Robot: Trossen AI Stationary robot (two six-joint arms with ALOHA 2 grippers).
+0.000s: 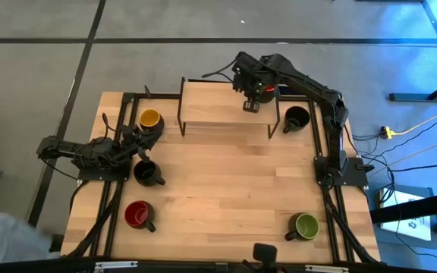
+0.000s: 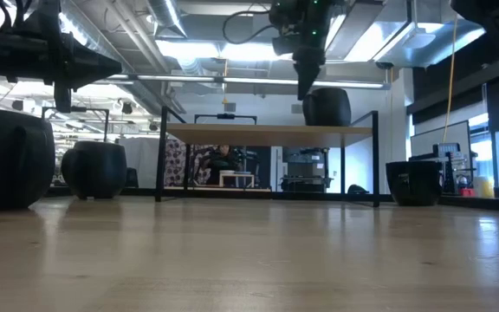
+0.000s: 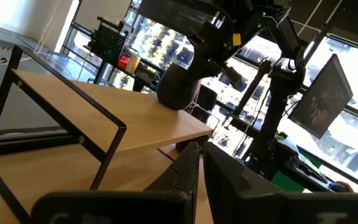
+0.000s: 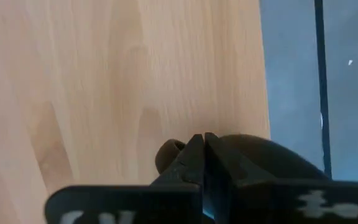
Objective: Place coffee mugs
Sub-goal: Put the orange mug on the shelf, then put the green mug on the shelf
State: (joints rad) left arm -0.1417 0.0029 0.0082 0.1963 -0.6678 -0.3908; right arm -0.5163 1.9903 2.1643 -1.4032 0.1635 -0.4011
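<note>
The red-lined mug (image 2: pixel 327 108) is standing upright on the shelf, so the robot's right gripper should continue going up until it is clear of that mug, and then open by the green-lined mug (image 1: pixel 304 226).
Six black mugs show in the high view. One with a red inside (image 1: pixel 268 92) stands on the raised wooden shelf (image 1: pixel 211 106), near its right end. My right gripper (image 1: pixel 253 100) hangs over it, pointing down, shut (image 4: pixel 202 140), at the mug's left side (image 2: pixel 326 107). On the table stand the yellow-lined mug (image 1: pixel 150 118), a black-lined mug (image 1: pixel 146 173), a red-lined mug (image 1: pixel 137 214), the green-lined mug (image 1: pixel 306 225) and another black-lined mug (image 1: pixel 297 117). My left gripper (image 1: pixel 141 141) is slightly open between the yellow-lined and black-lined mugs, touching neither. My right gripper comes from above, pointing down. Its shut fingers stand between the mug's handle (image 4: pixel 166 152) and its body (image 4: pixel 260 158), as if through the handle's loop. The fingers hide the place, so I cannot tell whether they touch. The mug stands upright on the shelf.
The shelf stands on thin black legs (image 2: pixel 161 156) at the table's far middle, with open space beneath it. Black frame rails run along the table's left (image 1: pixel 116 205) and right (image 1: pixel 332 205) sides. The wooden middle of the table (image 1: pixel 226 182) holds nothing.
</note>
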